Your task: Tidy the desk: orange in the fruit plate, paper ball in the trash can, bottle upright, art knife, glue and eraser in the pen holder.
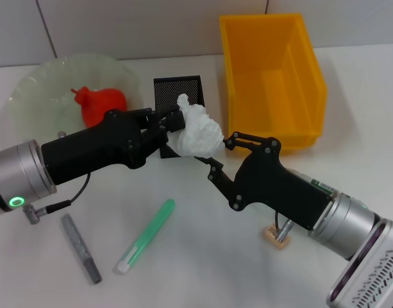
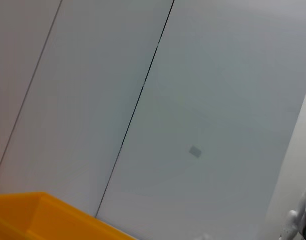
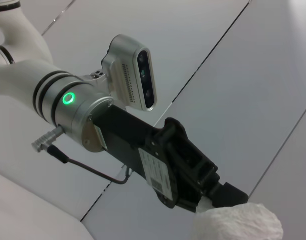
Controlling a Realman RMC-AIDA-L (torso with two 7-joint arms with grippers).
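My left gripper holds the paper ball, but the trash can (image 1: 272, 86) stands nearer my right gripper, so next my right gripper takes the ball (image 1: 206, 135) and drops it in.
A crumpled white paper ball (image 1: 197, 133) hangs above the table in front of the black mesh pen holder (image 1: 177, 86), with my left gripper (image 1: 175, 123) shut on its left side. In the right wrist view the same ball (image 3: 238, 223) sits at the tip of that left gripper (image 3: 212, 192). From the right, my right gripper (image 1: 219, 154) has its fingers spread at the ball's right edge. The orange (image 1: 100, 102) lies in the pale green fruit plate (image 1: 29, 90). On the table lie the glue (image 1: 147, 235), the art knife (image 1: 81, 248) and the eraser (image 1: 273, 234). The bottle is partly hidden under my right arm.
The yellow-orange trash can (image 1: 311, 83) stands at the back right, and its rim (image 2: 33, 215) shows in the left wrist view. The eraser is partly under my right arm. A cable hangs from my left forearm.
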